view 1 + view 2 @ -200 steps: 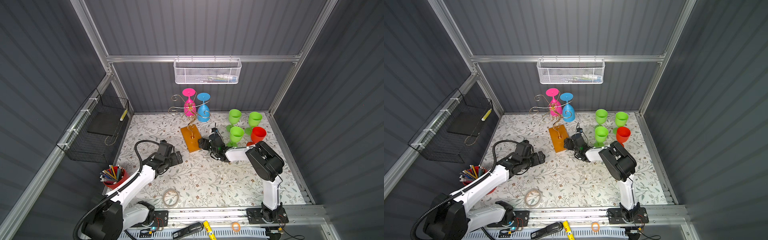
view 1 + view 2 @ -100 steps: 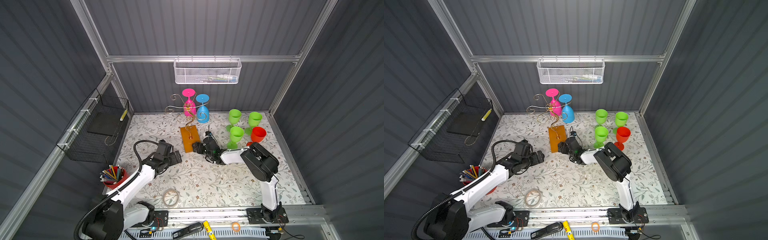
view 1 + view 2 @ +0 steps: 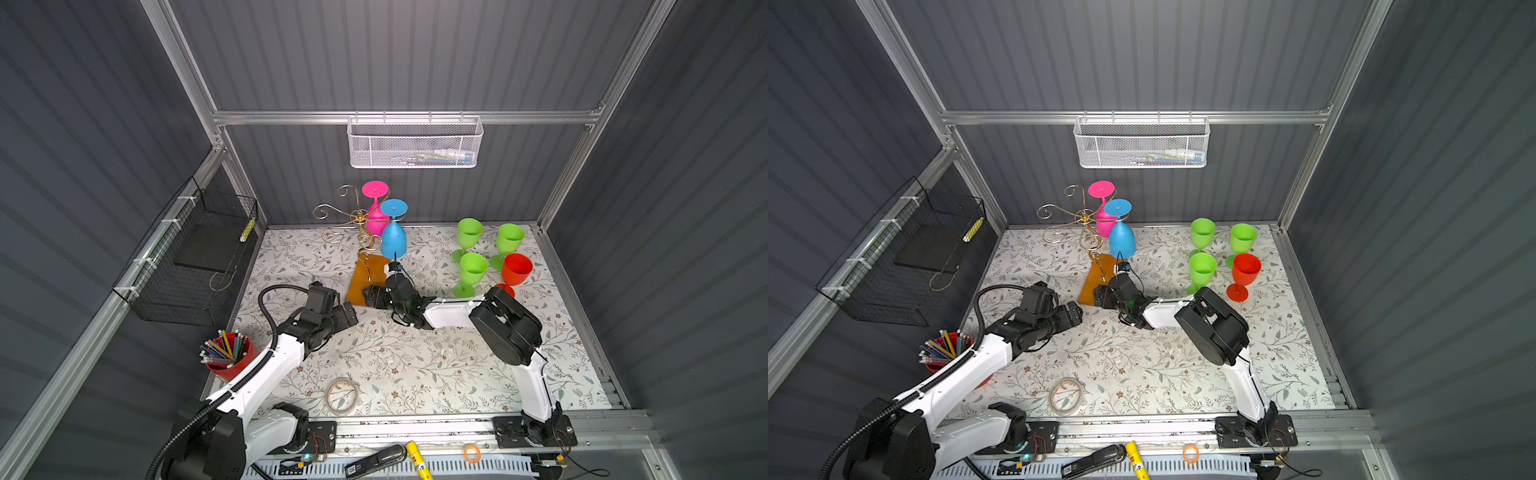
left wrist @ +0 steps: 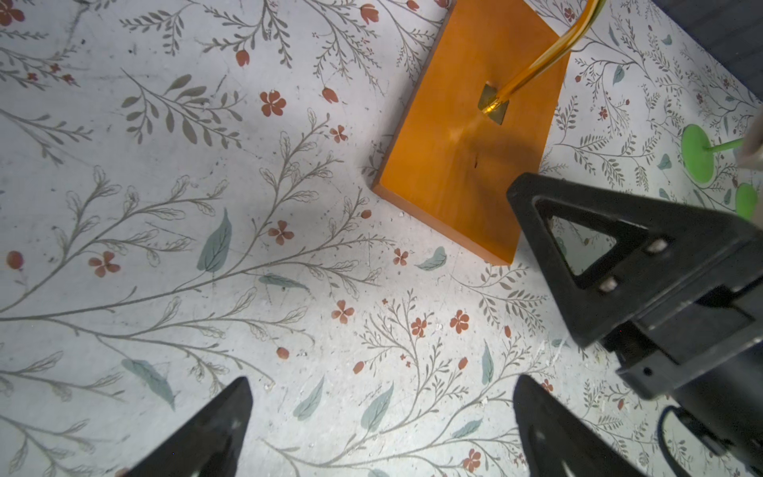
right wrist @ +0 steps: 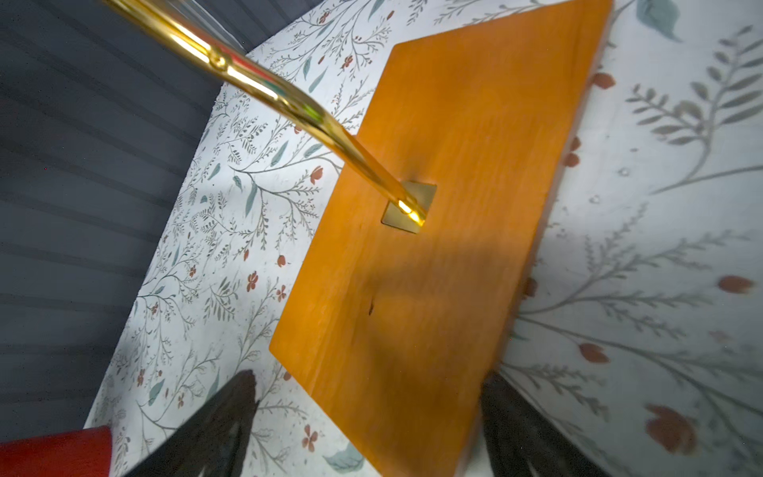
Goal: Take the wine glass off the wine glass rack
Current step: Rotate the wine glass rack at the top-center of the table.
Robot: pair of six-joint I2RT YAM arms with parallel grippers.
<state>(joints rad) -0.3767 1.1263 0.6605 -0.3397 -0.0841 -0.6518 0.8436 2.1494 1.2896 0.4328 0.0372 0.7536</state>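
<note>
My right gripper obstructs the rack base's near end (image 3: pixel 357 299), so it should retreat and let my left gripper turn the base (image 3: pixel 367 272) before I take the blue wine glass.
The wine glass rack (image 3: pixel 358 217) (image 3: pixel 1084 216) is gold wire on an orange wooden base (image 3: pixel 362 279) (image 3: pixel 1095 279) (image 4: pixel 462 165) (image 5: pixel 433 268). Two wine glasses hang upside down from it, a pink wine glass (image 3: pixel 376 219) (image 3: pixel 1101 224) and a blue wine glass (image 3: pixel 393 241) (image 3: pixel 1122 242). My right gripper (image 3: pixel 372 297) (image 3: pixel 1103 297) (image 5: pixel 369 376) is open, low at the base's near end, its fingers either side of that corner. One right finger (image 4: pixel 598 256) shows in the left wrist view. My left gripper (image 3: pixel 348 314) (image 3: pixel 1074 312) (image 4: pixel 382 380) is open over bare mat, left of the base.
Three green glasses (image 3: pixel 469 235) and a red glass (image 3: pixel 516 270) stand at the right rear. A red cup of pencils (image 3: pixel 226 357) sits at the front left, a tape ring (image 3: pixel 342 395) at the front. A black wire basket (image 3: pixel 195 257) and a white mesh basket (image 3: pixel 415 143) hang on the walls.
My right gripper has slid left along the mat to the rack's base. The rack has turned a little, its scrolls and blue glass shifting left. The left arm has barely moved.
</note>
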